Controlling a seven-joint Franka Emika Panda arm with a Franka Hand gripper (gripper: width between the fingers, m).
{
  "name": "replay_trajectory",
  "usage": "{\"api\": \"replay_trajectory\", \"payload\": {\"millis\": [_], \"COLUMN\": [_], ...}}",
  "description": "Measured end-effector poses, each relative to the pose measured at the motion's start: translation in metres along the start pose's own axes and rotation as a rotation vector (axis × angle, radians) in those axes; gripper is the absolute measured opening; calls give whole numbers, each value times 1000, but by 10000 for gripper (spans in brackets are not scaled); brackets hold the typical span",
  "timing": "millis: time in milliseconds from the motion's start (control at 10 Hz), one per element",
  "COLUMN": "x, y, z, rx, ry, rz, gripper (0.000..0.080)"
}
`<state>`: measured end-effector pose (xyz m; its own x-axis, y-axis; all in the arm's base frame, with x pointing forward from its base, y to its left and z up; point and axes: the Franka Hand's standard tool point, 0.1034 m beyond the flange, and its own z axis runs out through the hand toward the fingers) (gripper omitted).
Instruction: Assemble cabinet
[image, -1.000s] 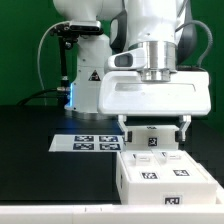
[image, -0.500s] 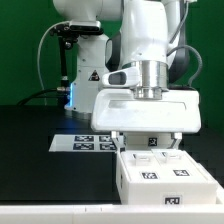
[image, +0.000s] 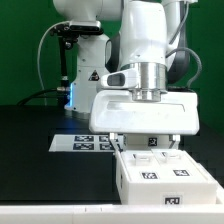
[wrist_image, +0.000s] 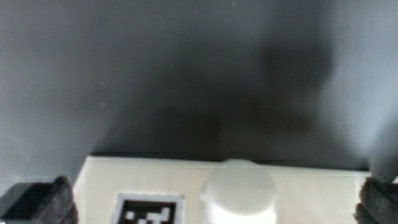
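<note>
I expect the cabinet to tip upright onto its near end when I lift its far end (image: 156, 150), because the cabinet lies flat with its tagged side (image: 165, 174) up.
The cabinet (image: 165, 176) is a white boxy piece with black-and-white tags on top, low on the exterior view's right. My gripper (image: 148, 142) hangs over its far end, open wide, one finger (image: 119, 141) on each side. A small tagged part (image: 151, 141) of the cabinet shows between the fingers. In the wrist view the cabinet's white top (wrist_image: 320, 190) with a tag (wrist_image: 150, 210) and a rounded white bump (wrist_image: 240, 190) lies between my gripper's (wrist_image: 210, 205) dark fingertips (wrist_image: 36, 200). The fingertips meet the cabinet's edges in that view. Nothing is held.
The marker board (image: 85, 142) lies flat on the black table (image: 40, 150), to the exterior view's left of the cabinet. The white robot base (image: 88, 80) stands behind it. A pale edge (image: 60, 212) runs along the table's front.
The gripper has shifted toward the exterior view's left over the cabinet's far end and come down. Its jaws have stayed open.
</note>
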<state>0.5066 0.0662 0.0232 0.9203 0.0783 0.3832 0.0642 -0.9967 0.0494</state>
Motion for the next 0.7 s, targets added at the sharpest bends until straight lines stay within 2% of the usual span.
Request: {"api": "replay_trajectory", "payload": {"millis": [300, 500, 700], "x": [2, 3, 3], "y": [-12, -10, -10], "z": [13, 14, 14], "rx": [7, 5, 4], "ry": [-6, -5, -5], "rz": [3, 3, -9], "gripper": [796, 796, 546]}}
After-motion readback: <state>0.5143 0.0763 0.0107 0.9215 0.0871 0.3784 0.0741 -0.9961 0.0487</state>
